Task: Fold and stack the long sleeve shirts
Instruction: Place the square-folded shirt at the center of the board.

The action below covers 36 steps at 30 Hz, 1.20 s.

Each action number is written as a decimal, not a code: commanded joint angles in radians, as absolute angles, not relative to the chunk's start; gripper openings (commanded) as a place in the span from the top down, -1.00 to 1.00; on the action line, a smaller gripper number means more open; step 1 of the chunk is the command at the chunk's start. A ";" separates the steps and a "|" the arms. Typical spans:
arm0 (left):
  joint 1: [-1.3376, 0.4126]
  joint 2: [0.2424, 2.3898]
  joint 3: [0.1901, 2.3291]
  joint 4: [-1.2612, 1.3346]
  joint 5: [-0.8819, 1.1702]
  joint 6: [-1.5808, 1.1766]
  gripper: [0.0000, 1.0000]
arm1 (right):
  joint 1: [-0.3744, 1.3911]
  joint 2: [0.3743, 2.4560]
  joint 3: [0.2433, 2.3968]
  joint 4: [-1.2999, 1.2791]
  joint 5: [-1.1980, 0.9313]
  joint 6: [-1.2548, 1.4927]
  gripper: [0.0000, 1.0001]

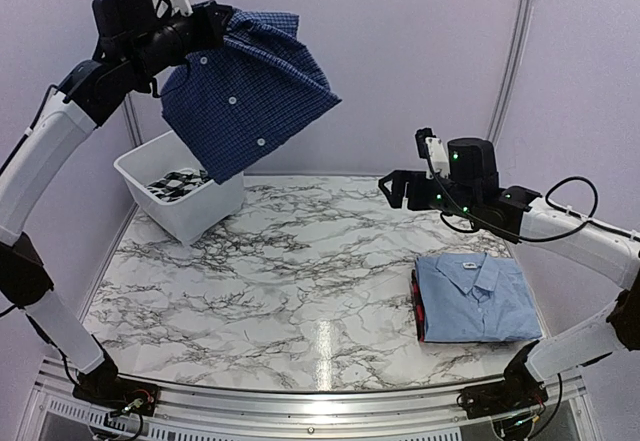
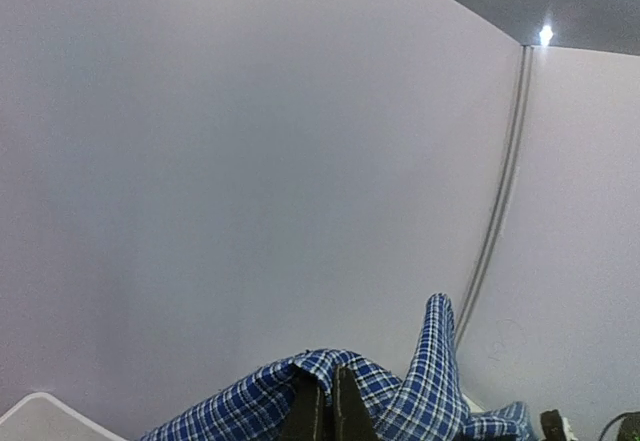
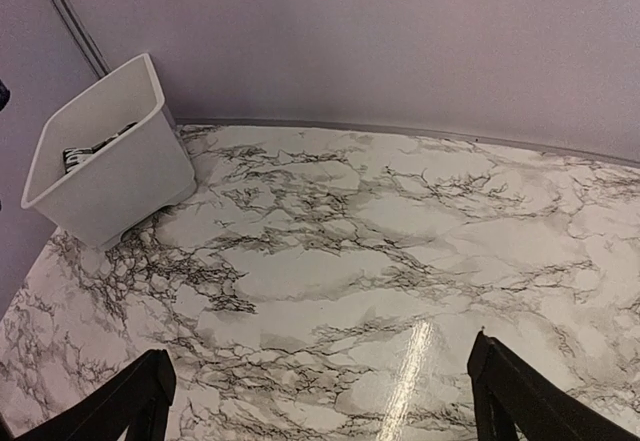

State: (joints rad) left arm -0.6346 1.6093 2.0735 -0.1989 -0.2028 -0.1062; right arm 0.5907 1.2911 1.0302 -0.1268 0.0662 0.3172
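Note:
The checked shirt (image 1: 243, 101) hangs bunched from my left gripper alone, so next I lay it on the open marble (image 1: 275, 271), then take it with both grippers to spread it.
High at the back left, my left gripper (image 1: 215, 23) is shut on the dark blue checked shirt (image 1: 245, 91), which hangs bunched in the air above the white bin (image 1: 180, 223). In the left wrist view the checked cloth (image 2: 400, 401) drapes over the closed gripper (image 2: 328, 406). The light blue shirt (image 1: 475, 296) lies folded at the right of the marble table (image 1: 300, 281), collar towards the back, on top of something red and dark. My right gripper (image 1: 400, 189) hovers open above the table behind that pile, with nothing between its wide-apart fingers (image 3: 135, 396).
The white bin (image 3: 100, 176) stands at the back left corner and holds black-and-white patterned cloth (image 1: 180, 183). Pale walls close the table at the back and sides. A metal rail (image 1: 300, 411) runs along the near edge by the arm bases.

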 commanded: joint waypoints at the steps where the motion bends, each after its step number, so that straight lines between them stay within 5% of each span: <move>1: -0.712 1.622 2.103 -0.110 -0.077 -0.135 1.00 | 0.586 1.261 1.070 -0.113 0.153 0.339 -0.97; 8: -0.735 1.665 1.906 -0.086 0.044 -0.338 1.00 | 0.586 1.266 1.066 -0.175 0.254 0.360 -0.97; 21: -0.719 1.492 1.002 -0.012 0.054 -0.609 1.00 | 0.691 1.434 1.072 -0.201 0.104 0.262 -0.97; 26: -0.719 1.379 0.805 -0.053 -0.051 -0.692 1.00 | 0.728 1.526 1.073 -0.172 0.055 0.272 -0.95; 27: -0.719 1.370 0.794 -0.083 -0.069 -0.704 0.94 | 0.735 1.547 1.076 -0.166 0.042 0.270 -0.94; 28: -0.719 1.359 0.783 -0.104 -0.090 -0.714 0.61 | 0.744 1.567 1.078 -0.161 0.026 0.265 -0.94; 32: -0.719 1.295 0.756 -0.129 -0.149 -0.719 0.04 | 0.775 1.655 1.101 -0.149 -0.006 0.255 -0.89; 36: -0.721 1.227 0.772 -0.173 -0.205 -0.676 -0.22 | 0.788 1.726 1.140 -0.113 -0.086 0.278 -0.82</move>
